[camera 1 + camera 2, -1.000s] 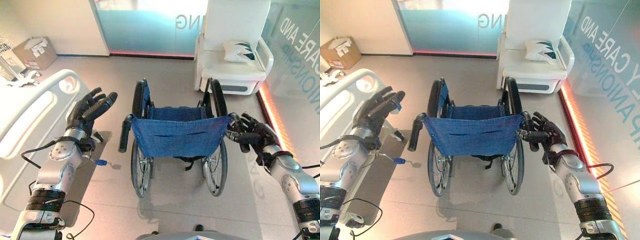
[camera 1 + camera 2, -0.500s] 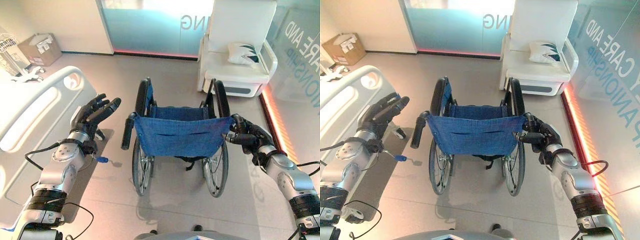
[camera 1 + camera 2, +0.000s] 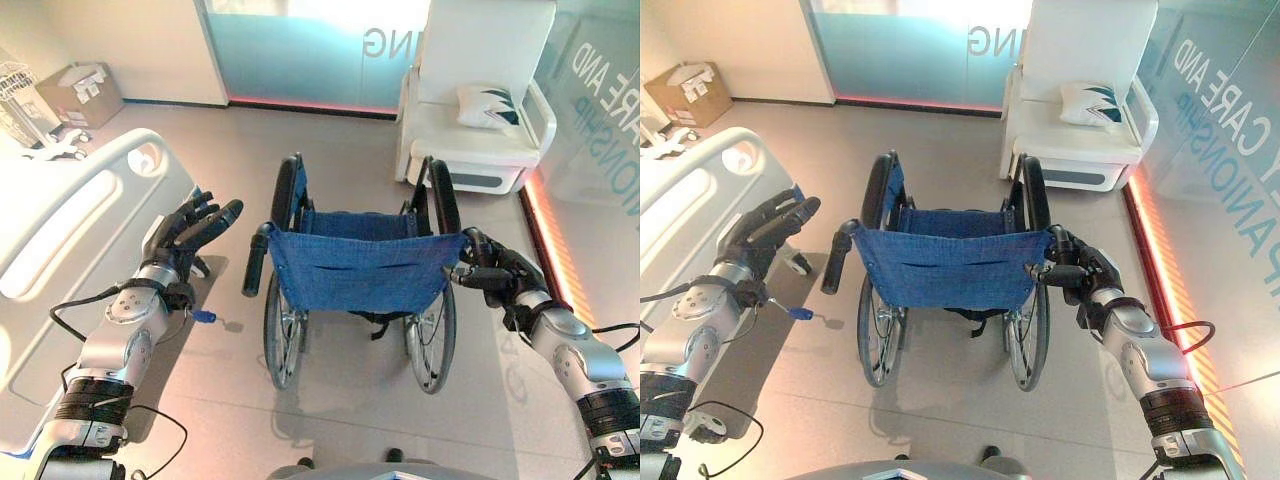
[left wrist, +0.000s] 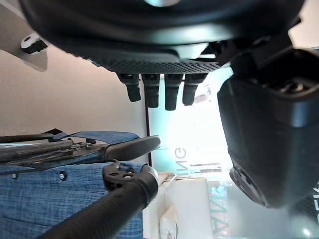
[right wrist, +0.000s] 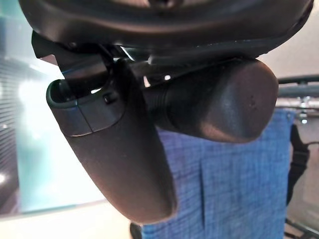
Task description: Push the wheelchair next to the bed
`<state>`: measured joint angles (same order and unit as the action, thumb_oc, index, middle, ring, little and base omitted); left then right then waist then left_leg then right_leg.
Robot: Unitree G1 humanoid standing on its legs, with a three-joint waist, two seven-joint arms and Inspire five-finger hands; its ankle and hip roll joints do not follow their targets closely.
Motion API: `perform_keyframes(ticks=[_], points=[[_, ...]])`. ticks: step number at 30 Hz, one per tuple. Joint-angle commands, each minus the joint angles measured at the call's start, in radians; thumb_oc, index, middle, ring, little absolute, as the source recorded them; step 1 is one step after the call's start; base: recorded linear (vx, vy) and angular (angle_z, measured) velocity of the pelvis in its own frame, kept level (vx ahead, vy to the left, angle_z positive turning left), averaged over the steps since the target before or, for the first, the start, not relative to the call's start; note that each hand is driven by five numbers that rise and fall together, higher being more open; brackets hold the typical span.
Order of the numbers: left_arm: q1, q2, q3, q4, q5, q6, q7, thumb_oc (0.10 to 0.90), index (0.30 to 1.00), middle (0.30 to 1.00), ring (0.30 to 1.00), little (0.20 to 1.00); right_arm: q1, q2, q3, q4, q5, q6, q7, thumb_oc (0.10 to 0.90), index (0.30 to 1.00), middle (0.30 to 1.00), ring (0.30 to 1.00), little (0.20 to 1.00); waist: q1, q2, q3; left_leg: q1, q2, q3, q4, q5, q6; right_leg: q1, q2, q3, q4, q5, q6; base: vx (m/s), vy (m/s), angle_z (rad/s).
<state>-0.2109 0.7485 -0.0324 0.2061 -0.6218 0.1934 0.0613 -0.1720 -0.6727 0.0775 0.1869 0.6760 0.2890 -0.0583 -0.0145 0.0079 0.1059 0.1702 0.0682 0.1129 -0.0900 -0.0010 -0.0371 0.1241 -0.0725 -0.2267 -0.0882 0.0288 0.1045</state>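
Observation:
I expect the wheelchair (image 3: 362, 238) to stay unfolded and roll round as one piece when I push it, because the cloth back (image 3: 366, 273) is stretched wide between the push handles.
The wheelchair (image 3: 355, 270), with a blue cloth back and black wheels, stands at the centre of the floor, its back towards me. My right hand (image 3: 492, 274) is shut on its right push handle; in the right wrist view the thumb (image 5: 119, 149) wraps beside the handle's rounded end (image 5: 219, 99). My left hand (image 3: 192, 228) hovers open a short way left of the black left push handle (image 3: 255, 262), not touching it. The left wrist view shows straight fingers (image 4: 159, 92) above that handle (image 4: 114, 199). The white bed (image 3: 70, 230) lies along the left.
A white armchair (image 3: 470, 150) with a pillow (image 3: 490, 105) stands just beyond the wheelchair at back right. A cardboard box (image 3: 85, 90) sits by the far-left wall. A small blue crank handle sticks out from the bed, above the floor. A glass wall runs along the right.
A second ago my right hand was open beside the right push handle; it has since closed round it. The left hand stays open. The camera has shifted slightly.

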Motion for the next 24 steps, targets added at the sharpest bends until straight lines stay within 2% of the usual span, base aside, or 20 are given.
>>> perform_keyframes(ticks=[1, 4, 7, 13, 24], points=[[-0.091, 0.032, 0.024, -0.037, -0.025, 0.012, -0.060, 0.800, 0.900, 0.900, 0.900, 0.900, -0.058, -0.015, -0.012, -0.175, 0.015, -0.102, 0.068, 0.400, 0.300, 0.300, 0.300, 0.300, 0.005, -0.011, -0.042, -0.057, -0.071, 0.051, 0.013, -0.021, 0.014, -0.012, 0.014, -0.027, 0.071, -0.078, -0.001, 0.00, 0.000, 0.00], [-0.078, 0.040, 0.012, -0.044, -0.037, 0.071, -0.110, 0.800, 0.900, 0.900, 0.900, 0.900, -0.049, -0.025, -0.015, -0.197, 0.017, -0.096, 0.070, 0.400, 0.300, 0.300, 0.300, 0.300, 0.003, -0.006, -0.039, -0.058, -0.070, 0.053, 0.013, -0.019, 0.013, -0.014, 0.015, -0.027, 0.070, -0.076, 0.001, 0.00, 0.000, 0.00], [-0.078, 0.062, 0.001, -0.036, -0.046, 0.093, -0.151, 0.800, 0.900, 0.900, 0.900, 0.900, -0.055, -0.039, -0.009, -0.204, 0.026, -0.089, 0.067, 0.400, 0.300, 0.300, 0.300, 0.300, 0.002, -0.001, -0.035, -0.059, -0.070, 0.055, 0.015, -0.018, 0.013, -0.015, 0.016, -0.026, 0.070, -0.075, 0.000, 0.00, 0.000, 0.00], [-0.090, 0.112, -0.023, -0.043, -0.140, 0.162, -0.308, 0.800, 0.900, 0.900, 0.900, 0.900, -0.058, -0.060, 0.006, -0.198, 0.044, -0.087, 0.045, 0.400, 0.300, 0.300, 0.300, 0.300, 0.001, 0.011, -0.032, -0.062, -0.067, 0.063, 0.017, -0.013, 0.007, -0.013, 0.015, -0.033, 0.064, -0.073, 0.002, 0.00, -0.001, 0.01], [-0.124, 0.173, -0.078, -0.070, -0.196, 0.213, -0.425, 0.800, 0.900, 0.900, 0.900, 0.900, -0.067, -0.092, 0.028, -0.176, 0.076, -0.088, 0.033, 0.400, 0.300, 0.300, 0.300, 0.300, -0.002, 0.021, -0.028, -0.063, -0.065, 0.067, 0.017, -0.008, 0.000, -0.010, 0.014, -0.040, 0.058, -0.069, 0.002, 0.00, 0.000, 0.00]])
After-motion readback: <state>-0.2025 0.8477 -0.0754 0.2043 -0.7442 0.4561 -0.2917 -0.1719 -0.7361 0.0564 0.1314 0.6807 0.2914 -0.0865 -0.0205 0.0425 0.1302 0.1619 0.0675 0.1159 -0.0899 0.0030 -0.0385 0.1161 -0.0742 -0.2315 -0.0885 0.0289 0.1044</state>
